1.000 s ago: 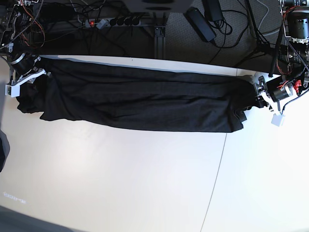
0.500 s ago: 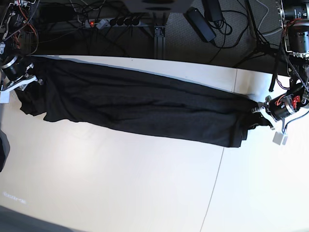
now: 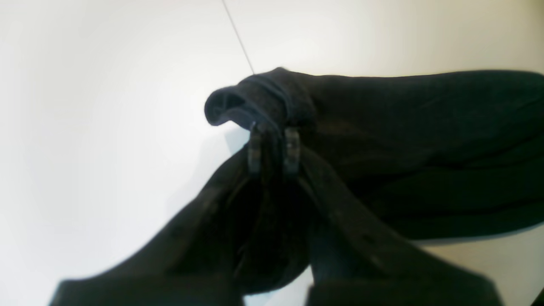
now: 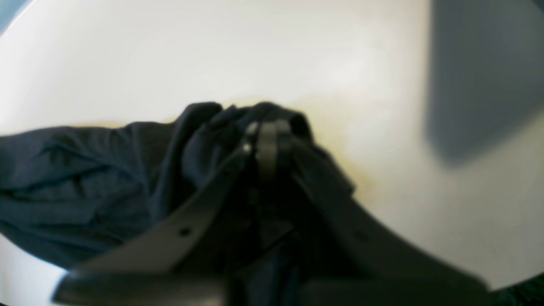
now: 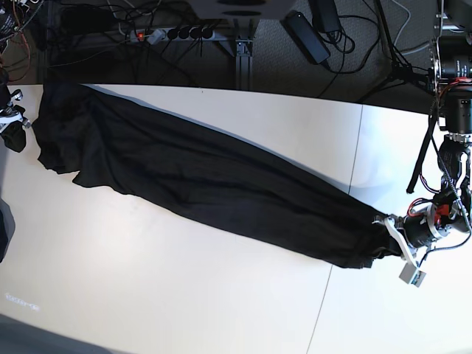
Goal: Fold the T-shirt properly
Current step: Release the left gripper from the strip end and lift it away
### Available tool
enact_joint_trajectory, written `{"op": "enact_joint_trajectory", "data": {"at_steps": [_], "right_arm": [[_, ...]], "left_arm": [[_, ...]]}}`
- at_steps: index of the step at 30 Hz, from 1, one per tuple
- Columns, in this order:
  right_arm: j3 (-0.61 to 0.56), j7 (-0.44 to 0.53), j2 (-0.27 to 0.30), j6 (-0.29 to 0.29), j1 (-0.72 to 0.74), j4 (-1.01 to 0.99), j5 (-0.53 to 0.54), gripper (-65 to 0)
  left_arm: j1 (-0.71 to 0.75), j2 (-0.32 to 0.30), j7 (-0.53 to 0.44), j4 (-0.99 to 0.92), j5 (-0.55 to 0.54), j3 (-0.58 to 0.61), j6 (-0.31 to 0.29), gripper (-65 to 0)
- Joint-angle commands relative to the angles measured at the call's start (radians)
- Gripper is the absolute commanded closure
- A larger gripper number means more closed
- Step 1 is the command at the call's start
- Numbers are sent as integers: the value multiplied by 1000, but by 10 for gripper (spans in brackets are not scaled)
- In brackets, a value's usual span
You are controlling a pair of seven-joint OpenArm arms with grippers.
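Observation:
The black T-shirt point(image 5: 295, 200) is stretched straight between my right gripper and my left gripper, so my left gripper should bring its end back over the T-shirt's middle point(image 5: 200, 190).
The black T-shirt point(image 5: 214, 184) is pulled into a long narrow band, slanting across the white table from the far left corner to the near right. My left gripper point(image 5: 385, 240) is shut on its near right end. In the left wrist view a rolled hem of the T-shirt point(image 3: 425, 148) is pinched in the left gripper point(image 3: 273, 146). At the far left edge my right gripper point(image 5: 15, 127) is clear of the other end. The right wrist view shows bunched folds of the T-shirt point(image 4: 76, 178) beyond the right gripper point(image 4: 265, 134). No print shows.
A power strip point(image 5: 169, 33) and tangled cables lie on the dark floor beyond the table's far edge. A thin seam point(image 5: 335, 243) runs front to back across the table point(image 5: 184, 295). A dark shape point(image 5: 4, 228) juts in at the left edge.
The shirt has swung from lying level to a steep diagonal. The left arm closed on its end and pulled it toward the front; the right arm moved away left without the other end.

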Motion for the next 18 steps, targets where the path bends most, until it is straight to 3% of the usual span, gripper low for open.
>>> {"op": "enact_joint_trajectory", "data": {"at_steps": [1,11,18], "right_arm": [[10,16,27,53,2,18,18,0],[10,9,41,53,3,18,44,0],[10,10,41,53,3,18,43,0]], "left_arm": [[-42,-27,-25,10,-5,-8,-12,0],[-158,-61,-31,-108,-35,-2,-12,0],[-97,-61,14,192,-98,113,-12,0]]}}
